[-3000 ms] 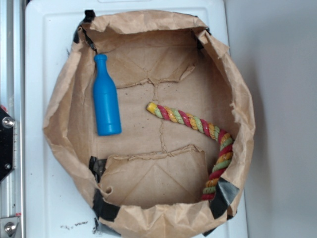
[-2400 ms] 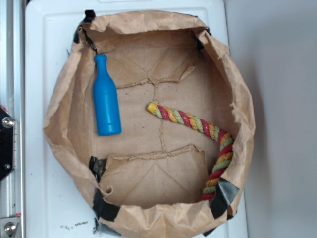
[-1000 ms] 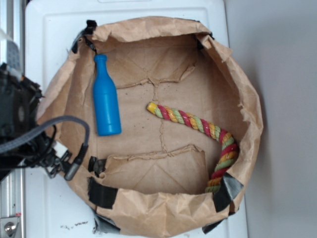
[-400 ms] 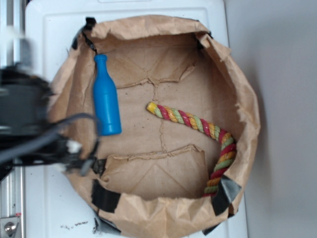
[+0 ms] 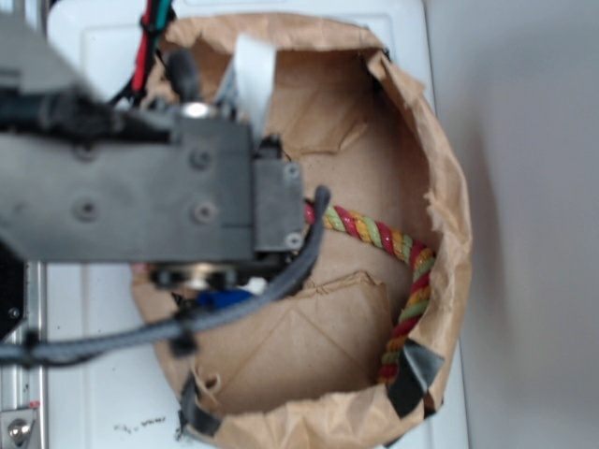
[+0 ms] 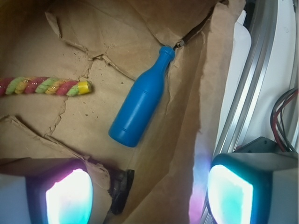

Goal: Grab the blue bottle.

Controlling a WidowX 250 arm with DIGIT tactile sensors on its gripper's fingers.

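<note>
My gripper has the blue bottle slanting across its opening and the end of one finger hanging over the bag's side. It should turn to line up along the bottle's body before it goes down.
The blue bottle lies on its side on the floor of a brown paper bag, neck pointing toward the bag's wall. In the wrist view my gripper is open, its two glowing fingertips spread wide above the bag's taped corner. It sits short of the bottle's base and touches nothing. In the exterior view the black arm covers the bag's left half and hides the gripper. None of the bottle shows under it.
A multicoloured rope lies across the bag's floor and curls up its right wall; its yellow end points toward the bottle. The bag's crumpled walls stand all round. A metal rail and cables lie outside the bag.
The arm has swung in from the left edge over the bag's left half, now covering the bottle in the exterior view. The bag's rim has been pushed and reshaped. Bottle and rope lie as before.
</note>
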